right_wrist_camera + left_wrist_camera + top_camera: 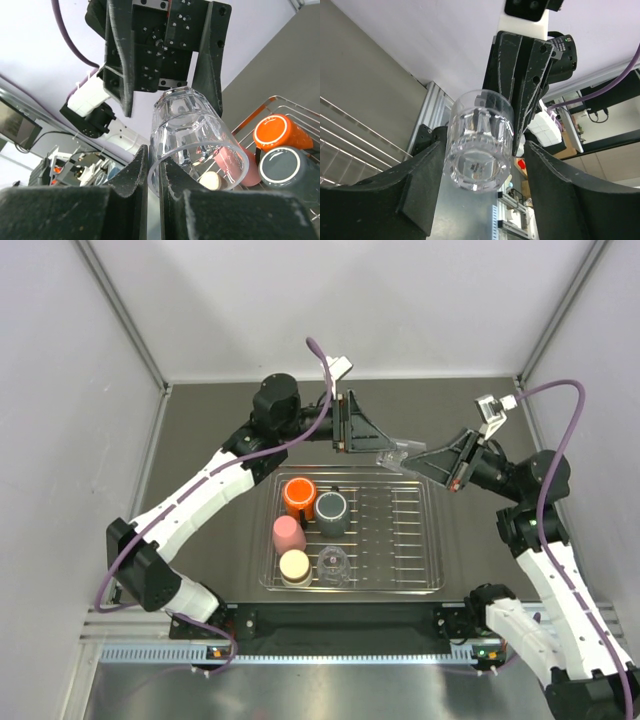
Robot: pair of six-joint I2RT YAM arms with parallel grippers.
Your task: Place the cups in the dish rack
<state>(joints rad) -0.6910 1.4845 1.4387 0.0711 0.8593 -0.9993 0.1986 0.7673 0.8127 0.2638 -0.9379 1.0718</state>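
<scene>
The clear cup's rim (173, 151) is pinched in my right gripper and must face down in the dish rack, so next my left gripper takes the clear cup's base (477, 169).
A clear cup (397, 454) hangs in the air above the far rim of the dish rack (438, 540), between my two grippers. My right gripper (414, 461) is shut on its wall near the rim (152, 161), with one finger inside the cup (195, 137). My left gripper (388, 444) is open, its jaws standing wide on either side of the cup's base (479, 142). In the rack stand an orange cup (299, 495), a dark grey cup (331, 508), a pink cup (289, 532), a cream cup (294, 565) and another clear cup (335, 565).
The rack's right half holds only bare bars (400, 530). Grey walls enclose the dark table on three sides. The rack's bars (350, 145) show at the left of the left wrist view. The left gripper's body (160, 50) fills the top of the right wrist view.
</scene>
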